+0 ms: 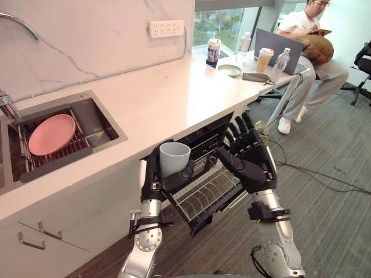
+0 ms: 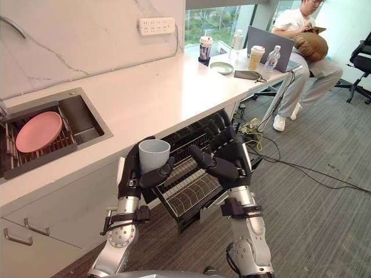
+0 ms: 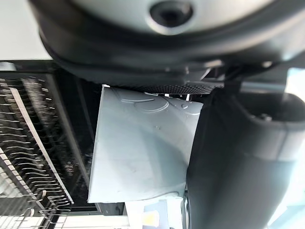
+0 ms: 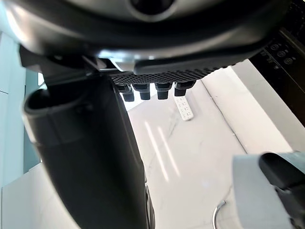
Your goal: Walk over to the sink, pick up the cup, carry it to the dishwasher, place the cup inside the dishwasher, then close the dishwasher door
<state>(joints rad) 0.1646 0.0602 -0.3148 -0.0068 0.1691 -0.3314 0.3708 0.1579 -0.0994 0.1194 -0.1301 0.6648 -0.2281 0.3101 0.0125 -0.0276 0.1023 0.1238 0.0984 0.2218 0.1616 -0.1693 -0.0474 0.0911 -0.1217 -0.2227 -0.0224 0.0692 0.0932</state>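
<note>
I expect the round grey cup (image 1: 174, 158) to lie on its side across the rack's wires when I lower it in, since they are curved wires with open gaps (image 1: 204, 193).
A pale grey-blue cup (image 1: 173, 158) stands upright in my left hand (image 1: 155, 176), whose fingers and thumb curl round it above the pulled-out dishwasher rack (image 1: 206, 191). The left wrist view shows the cup's wall (image 3: 143, 152) pressed against the palm. The dishwasher (image 2: 197, 136) sits under the white counter with its wire rack drawn forward. My right hand (image 1: 250, 155) hovers open to the right of the cup, fingers straight and spread, over the rack's right side and holding nothing.
A sink (image 1: 87, 119) at the left holds a pink plate (image 1: 51, 134) on a rack. A white table beyond the counter (image 1: 168, 95) carries cups, bottles, a green dish (image 1: 229, 70) and a laptop. A person (image 1: 307, 35) sits there; cables lie on the carpet.
</note>
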